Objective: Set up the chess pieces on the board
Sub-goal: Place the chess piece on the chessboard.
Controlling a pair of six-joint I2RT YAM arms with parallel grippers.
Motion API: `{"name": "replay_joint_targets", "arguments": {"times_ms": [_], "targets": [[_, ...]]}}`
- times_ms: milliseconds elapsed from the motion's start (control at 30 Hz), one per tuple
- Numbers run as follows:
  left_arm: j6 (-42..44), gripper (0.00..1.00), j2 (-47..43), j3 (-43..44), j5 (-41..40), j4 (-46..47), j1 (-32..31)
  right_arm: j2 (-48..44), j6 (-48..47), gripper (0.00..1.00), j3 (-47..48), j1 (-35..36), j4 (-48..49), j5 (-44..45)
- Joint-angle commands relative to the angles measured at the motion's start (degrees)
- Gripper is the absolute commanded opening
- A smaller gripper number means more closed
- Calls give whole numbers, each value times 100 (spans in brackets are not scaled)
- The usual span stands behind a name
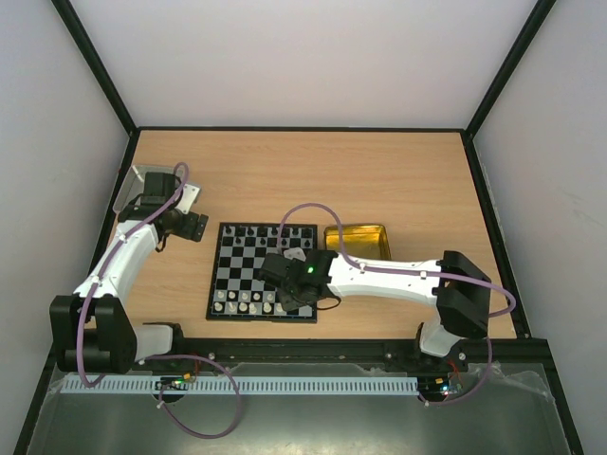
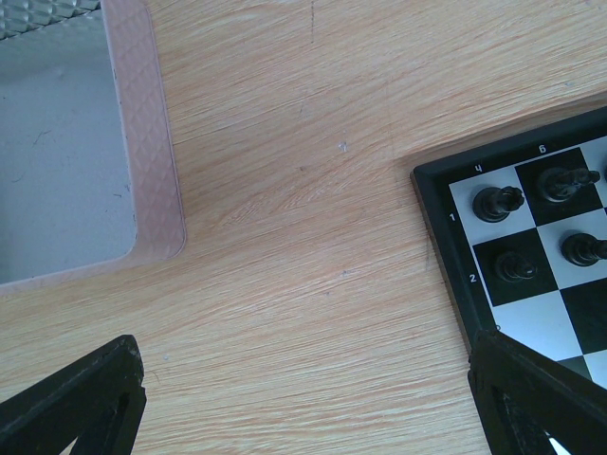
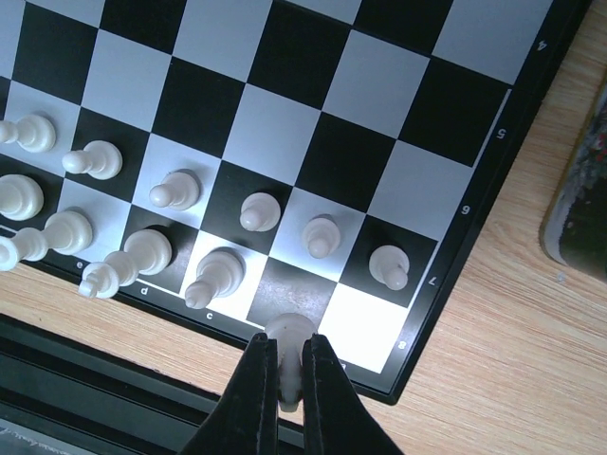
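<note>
The white piece is hanging base-down at the empty dark back-row square, clear of its neighbours. The robot's right gripper goes on lowering it until its base stands on that square.
The board lies mid-table with black chess pieces along its far edge and white ones along its near edge. In the right wrist view my right gripper is shut on a white piece, held over the near edge of the board by an empty dark back-row square. White pawns stand in the row beyond. My left gripper hangs open over bare wood left of the board's corner, where black pieces stand. Nothing is between its fingers.
A gold tin tray sits just right of the board's far corner. A silver-grey bin lies at the far left, its rim close to my left gripper. A black rail runs along the table's near edge.
</note>
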Motion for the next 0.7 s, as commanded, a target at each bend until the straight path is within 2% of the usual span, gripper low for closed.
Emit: {"name": "replay_joint_targets", "arguments": {"times_ms": [0,667], "targets": [[-9,93,-20,79,-38,-47,-24,80,14,2,-111,42,177,-86],[-21,93,-24,26,-30,-26,-24,302,2,2,-567,42,729,-291]]}}
